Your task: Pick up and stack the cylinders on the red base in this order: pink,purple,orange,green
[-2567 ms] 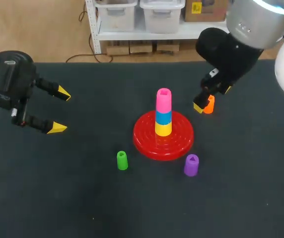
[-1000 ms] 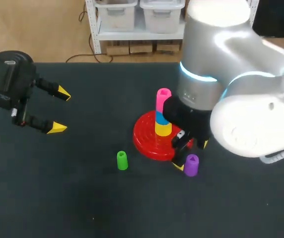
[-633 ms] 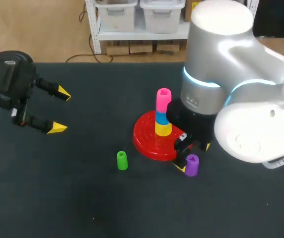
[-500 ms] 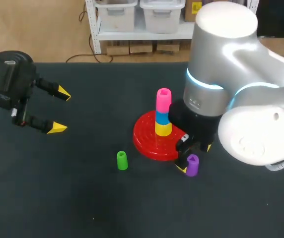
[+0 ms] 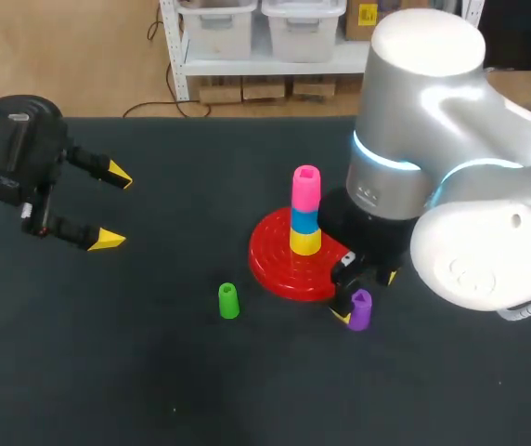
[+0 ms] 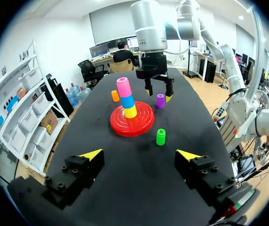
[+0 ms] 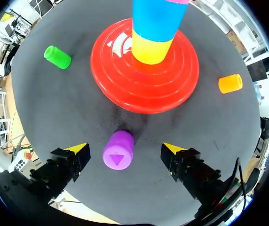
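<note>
The purple cylinder (image 5: 360, 310) will slide part of the way over the pink cylinder's top when I lower it, because blue and yellow appear as shorter bands (image 5: 304, 232) than pink.
The red base (image 5: 275, 268) holds a stack of yellow, blue and pink (image 5: 305, 186) cylinders. The purple cylinder (image 5: 359, 309) stands upright just in front of the base at its right. My right gripper (image 7: 125, 148) is open and straddles the purple cylinder (image 7: 118, 149), neither finger touching it. The green cylinder (image 5: 228, 300) stands front left of the base. My right arm hides the orange cylinder (image 7: 230, 83) in the head view; it stands beyond the base. My left gripper (image 5: 114, 206) hangs open and empty at the far left.
In the left wrist view the red base (image 6: 132, 123), green cylinder (image 6: 161, 136), purple cylinder (image 6: 160, 100) and orange cylinder (image 6: 115, 95) all lie ahead of my left gripper (image 6: 139, 154). Bare dark tabletop surrounds them.
My right arm left the orange cylinder, came over to the purple one and has edged slightly right around it. Its fingers stay open. The left arm has not moved.
</note>
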### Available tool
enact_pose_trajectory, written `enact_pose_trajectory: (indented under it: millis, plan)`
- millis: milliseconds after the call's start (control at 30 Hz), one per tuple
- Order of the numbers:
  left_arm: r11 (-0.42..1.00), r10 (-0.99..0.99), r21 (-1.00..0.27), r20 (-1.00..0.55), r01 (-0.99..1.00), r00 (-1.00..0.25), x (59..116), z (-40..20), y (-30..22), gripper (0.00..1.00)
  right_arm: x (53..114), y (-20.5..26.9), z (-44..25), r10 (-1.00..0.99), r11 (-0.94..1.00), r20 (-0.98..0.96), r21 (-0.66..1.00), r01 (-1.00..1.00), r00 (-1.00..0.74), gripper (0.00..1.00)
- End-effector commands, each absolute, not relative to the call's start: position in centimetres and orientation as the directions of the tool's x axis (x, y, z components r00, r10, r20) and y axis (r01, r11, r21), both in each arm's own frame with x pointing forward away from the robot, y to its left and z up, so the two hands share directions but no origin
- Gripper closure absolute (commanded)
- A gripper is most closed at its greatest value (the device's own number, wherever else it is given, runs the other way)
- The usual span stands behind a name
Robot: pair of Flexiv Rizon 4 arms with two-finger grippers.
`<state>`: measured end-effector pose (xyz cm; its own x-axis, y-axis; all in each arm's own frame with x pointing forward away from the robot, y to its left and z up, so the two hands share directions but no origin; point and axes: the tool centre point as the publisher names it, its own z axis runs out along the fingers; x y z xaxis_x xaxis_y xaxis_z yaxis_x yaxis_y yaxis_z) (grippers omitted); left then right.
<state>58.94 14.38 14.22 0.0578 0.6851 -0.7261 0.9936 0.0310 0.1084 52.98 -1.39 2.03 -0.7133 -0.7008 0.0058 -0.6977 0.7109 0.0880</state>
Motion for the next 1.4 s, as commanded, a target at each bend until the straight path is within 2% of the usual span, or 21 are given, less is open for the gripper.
enact_pose_trajectory:
  millis: [33, 900, 933, 967, 1000, 1033, 1400]
  plan:
    - [0.030, 0.684, 0.109, -0.727, 0.994, 0.060, 59.06, 14.09, 14.41, 0.00, 52.90, -1.50, 1.81, -0.698, 0.714, 0.000, 0.084, -0.695, -0.716, 0.00]
    - [0.030, 0.684, 0.109, -0.727, 0.994, 0.060, 59.06, 14.09, 14.41, 0.00, 53.15, -1.49, 1.10, -0.694, 0.718, 0.007, 0.082, -0.691, -0.720, 0.00]
    - [0.030, 0.684, 0.109, -0.727, 0.994, 0.060, 59.06, 14.09, 14.41, 0.00, 53.14, -1.50, 1.10, -0.694, 0.718, 0.007, 0.082, -0.691, -0.720, 0.52]
    - [0.030, 0.684, 0.109, -0.727, 0.994, 0.060, 59.06, 14.09, 14.41, 0.00, 53.14, -1.51, 1.10, -0.693, 0.719, 0.007, 0.081, -0.691, -0.721, 0.69]
    - [0.030, 0.684, 0.109, -0.727, 0.994, 0.060, 59.06, 14.09, 14.41, 0.00, 53.13, -1.52, 1.10, -0.693, 0.719, 0.006, 0.080, -0.690, -0.721, 0.93]
    - [0.030, 0.684, 0.109, -0.727, 0.994, 0.060, 59.06, 14.09, 14.41, 0.00, 53.12, -1.54, 1.10, -0.692, 0.720, 0.006, 0.079, -0.689, -0.722, 1.00]
    - [0.030, 0.684, 0.109, -0.727, 0.994, 0.060, 59.06, 14.09, 14.41, 0.00, 53.05, -1.63, 0.95, -0.687, 0.725, 0.012, 0.077, -0.684, -0.727, 1.00]
